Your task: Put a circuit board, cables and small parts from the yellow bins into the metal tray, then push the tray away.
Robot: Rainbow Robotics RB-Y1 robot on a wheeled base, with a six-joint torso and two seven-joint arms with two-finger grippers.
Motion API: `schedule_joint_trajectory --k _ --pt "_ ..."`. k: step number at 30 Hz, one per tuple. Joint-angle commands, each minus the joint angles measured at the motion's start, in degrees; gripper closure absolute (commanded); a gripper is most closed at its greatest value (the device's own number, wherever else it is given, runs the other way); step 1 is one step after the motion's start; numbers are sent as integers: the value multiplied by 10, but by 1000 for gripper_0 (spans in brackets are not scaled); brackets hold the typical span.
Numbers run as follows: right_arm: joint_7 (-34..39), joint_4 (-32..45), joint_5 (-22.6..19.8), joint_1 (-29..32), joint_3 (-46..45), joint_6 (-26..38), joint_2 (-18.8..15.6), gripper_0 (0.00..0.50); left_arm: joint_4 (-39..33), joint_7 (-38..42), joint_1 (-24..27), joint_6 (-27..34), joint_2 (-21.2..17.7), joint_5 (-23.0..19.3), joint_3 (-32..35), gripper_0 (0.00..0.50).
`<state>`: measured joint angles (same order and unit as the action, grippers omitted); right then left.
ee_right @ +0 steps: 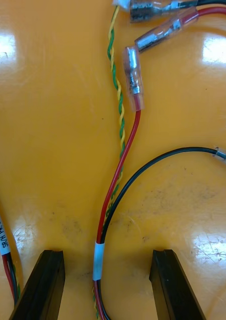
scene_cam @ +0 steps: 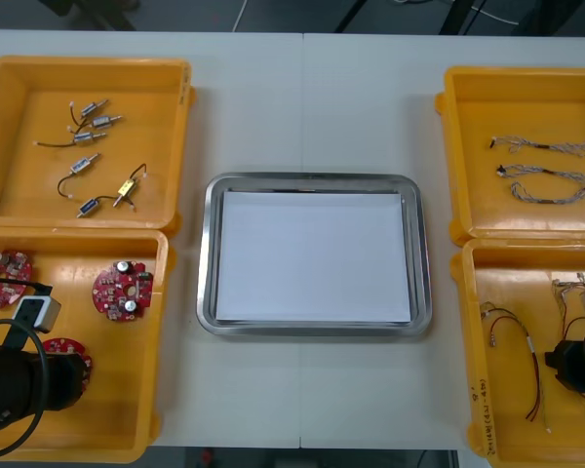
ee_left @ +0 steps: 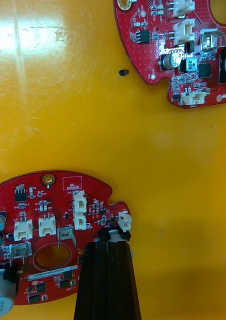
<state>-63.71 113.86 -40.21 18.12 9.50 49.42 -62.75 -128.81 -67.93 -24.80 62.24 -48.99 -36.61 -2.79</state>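
The white tag [ee_right: 98, 261] is wrapped around the red and black wires together. The black wire [ee_right: 146, 166] will therefore come along, still curved outward, when I lift the cable.
My left gripper [ee_left: 113, 237] is low in the near left yellow bin [scene_cam: 146, 390], fingers together. Its tips rest on the edge of a round red circuit board [ee_left: 48, 225] by a white connector. A second board [ee_left: 173, 45] lies beyond the tips. My right gripper [ee_right: 105, 254] is open in the near right yellow bin [scene_cam: 473, 341]. Its fingers [ee_right: 43, 280] straddle a red and yellow cable bundle [ee_right: 118, 170] with a white tag, a black wire running alongside. The metal tray [scene_cam: 207, 253], white inside, sits between the bins.
Two more boards [scene_cam: 123, 289] [scene_cam: 6, 265] lie in the near left bin. The far left bin holds several small metal parts [scene_cam: 88, 161]. Twisted blue and white cables [scene_cam: 546, 171] lie in the far right bin. Bare table lies beyond the tray.
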Motion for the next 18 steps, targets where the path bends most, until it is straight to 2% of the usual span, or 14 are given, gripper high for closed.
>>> schedule_joint_trajectory --k 1,2,3,5,6,11,18 --pt "22 -5 5 12 18 -7 13 142 -13 29 -7 15 -21 -14 15 500" --pt "23 -4 5 13 18 -10 13 296 -21 27 -8 29 -21 -19 24 500" --pt "23 -5 4 14 18 -11 13 382 -29 26 -8 45 -21 -23 32 500" --pt "23 -5 3 16 18 -14 13 472 -43 25 -9 66 -19 -29 47 500" --pt "23 -5 3 17 18 -17 14 498 -47 25 -9 72 -19 -34 52 500" --pt "23 -5 2 20 18 -27 13 500 -72 18 -9 124 -9 -78 102 500" --pt "16 2 5 21 3 -29 11 500 -107 19 3 179 7 -84 127 500"
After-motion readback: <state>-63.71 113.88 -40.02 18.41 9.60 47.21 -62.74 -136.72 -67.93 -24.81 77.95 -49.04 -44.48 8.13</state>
